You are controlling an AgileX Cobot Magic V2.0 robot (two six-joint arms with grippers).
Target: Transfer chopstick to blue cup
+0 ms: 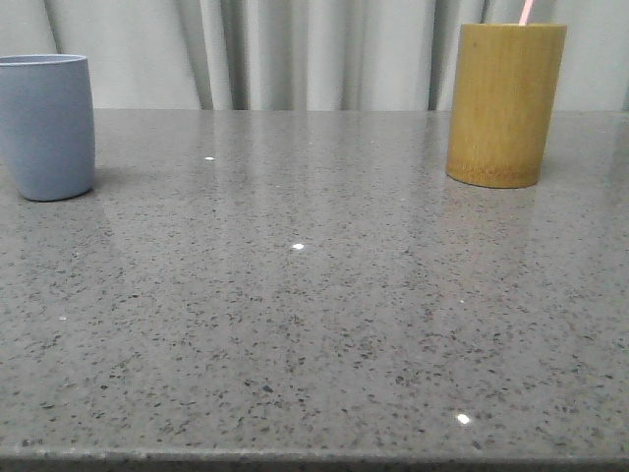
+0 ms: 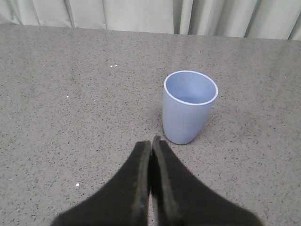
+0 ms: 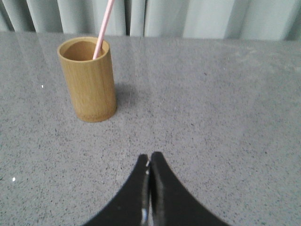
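Note:
The blue cup is standing far from the bamboo cylinder [image 1: 505,106], so next my left gripper moves the blue cup closer [image 1: 47,128] before my right gripper grabs the chopstick.
The blue cup [image 1: 44,126] stands upright at the table's far left, and the left wrist view shows the blue cup [image 2: 189,106] with nothing inside. A pale pink chopstick [image 3: 103,28] leans in the yellow-brown bamboo cylinder [image 3: 88,79]; in the front view only the chopstick's tip [image 1: 527,11] pokes above the bamboo cylinder [image 1: 503,103] at the far right. My left gripper [image 2: 151,142] is shut, empty, a little short of the cup. Well short of the bamboo cylinder, my right gripper [image 3: 149,158] is shut with nothing in it. Neither gripper shows in the front view.
The grey speckled table [image 1: 295,295] ends at pale curtains [image 1: 295,49] behind both containers. Its front edge runs along the bottom of the front view.

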